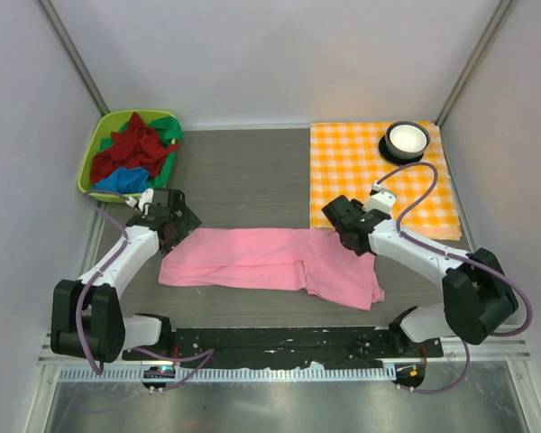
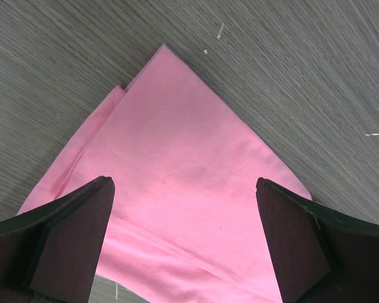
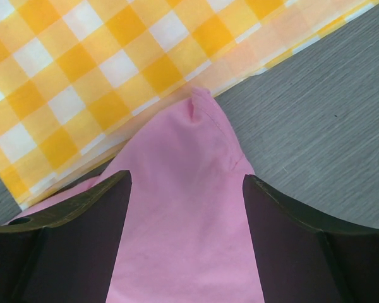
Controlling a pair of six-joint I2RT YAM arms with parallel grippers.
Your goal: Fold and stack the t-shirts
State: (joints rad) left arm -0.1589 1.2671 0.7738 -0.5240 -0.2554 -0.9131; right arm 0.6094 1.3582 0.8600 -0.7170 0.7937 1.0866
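The light pink t-shirt's corner is centred in front of the right gripper's open fingers, so the robot should keep going down next to the checked cloth until they pinch that corner.
A light pink t-shirt lies folded lengthwise in a long band across the table's middle. My left gripper is open over its far left corner, one finger on each side. My right gripper is open over its far right corner, which touches the edge of the checked cloth. The dark red, green and bright blue t-shirts lie heaped in a green basket at the far left.
An orange-and-white checked cloth lies at the far right, also in the right wrist view, with a white bowl on a dark coaster on it. Grey walls close in both sides and the back.
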